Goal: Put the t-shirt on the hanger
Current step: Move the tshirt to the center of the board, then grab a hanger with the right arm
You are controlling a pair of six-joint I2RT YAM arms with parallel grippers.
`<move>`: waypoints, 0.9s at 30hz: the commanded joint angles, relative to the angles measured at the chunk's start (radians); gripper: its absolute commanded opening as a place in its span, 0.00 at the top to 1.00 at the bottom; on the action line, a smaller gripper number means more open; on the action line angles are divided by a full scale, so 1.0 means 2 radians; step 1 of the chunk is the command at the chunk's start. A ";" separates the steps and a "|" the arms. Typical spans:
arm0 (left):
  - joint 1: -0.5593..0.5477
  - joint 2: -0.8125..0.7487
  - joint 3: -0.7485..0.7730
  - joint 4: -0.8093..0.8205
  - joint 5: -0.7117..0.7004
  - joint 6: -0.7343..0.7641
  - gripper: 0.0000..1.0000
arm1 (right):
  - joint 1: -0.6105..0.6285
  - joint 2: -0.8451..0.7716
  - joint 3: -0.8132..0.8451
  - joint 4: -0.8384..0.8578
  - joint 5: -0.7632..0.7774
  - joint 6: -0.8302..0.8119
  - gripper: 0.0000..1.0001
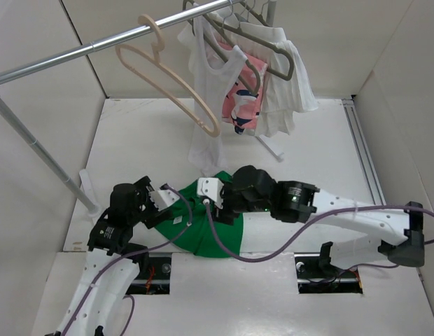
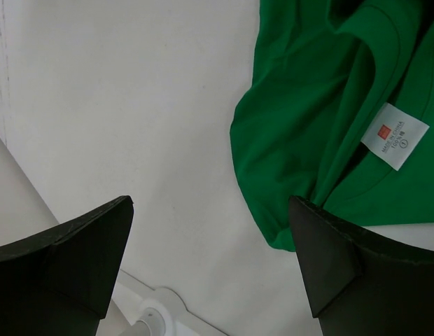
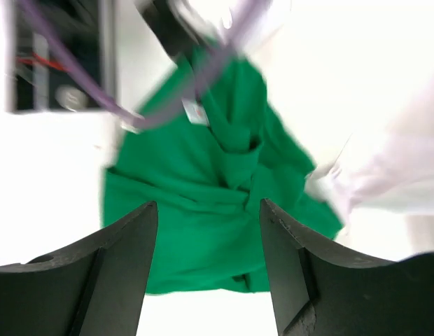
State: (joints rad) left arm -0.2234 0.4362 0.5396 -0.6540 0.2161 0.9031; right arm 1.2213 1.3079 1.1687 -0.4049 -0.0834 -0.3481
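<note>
Next, my right gripper leaves the t-shirt and takes the hanger (image 1: 197,96) down first, because the cream hanger is hanging on the rail (image 1: 151,26), high above the t-shirt.
The bright green t-shirt (image 1: 196,234) lies crumpled on the table between both arms. Its white neck label (image 2: 395,136) faces up in the left wrist view, where the t-shirt (image 2: 308,119) fills the upper right. My left gripper (image 1: 164,199) is open at the shirt's left edge; in its wrist view the gripper (image 2: 210,203) spans bare table, with the right finger against the cloth. My right gripper (image 1: 210,196) is open and empty high above the shirt; its wrist view shows the gripper (image 3: 206,206) over the bunched t-shirt (image 3: 210,175). The cream hanger (image 1: 171,77) hangs on the rail, empty.
A metal rail (image 1: 84,52) crosses the back on a slanted pole (image 1: 42,150), whose base (image 2: 154,318) shows below my left fingers. A white tank top (image 1: 210,91), a pink patterned garment (image 1: 241,105) and grey-brown hangers (image 1: 273,49) hang behind the shirt. White walls enclose the table.
</note>
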 commanded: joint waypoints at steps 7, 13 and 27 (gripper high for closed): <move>-0.003 0.006 -0.007 0.046 -0.023 -0.056 0.10 | 0.012 -0.036 0.278 -0.090 -0.057 -0.014 0.33; -0.003 0.001 -0.007 0.046 -0.035 -0.065 0.10 | 0.012 0.020 0.449 -0.098 0.132 -0.023 0.31; -0.003 -0.008 -0.007 0.040 -0.030 -0.077 0.10 | -0.027 0.217 0.650 -0.134 0.291 -0.028 0.28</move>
State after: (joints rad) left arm -0.2230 0.4282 0.5297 -0.5945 0.1547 0.7673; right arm 1.1934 1.7630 2.4462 -0.6891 0.3992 -0.4023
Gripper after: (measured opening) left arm 0.900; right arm 0.715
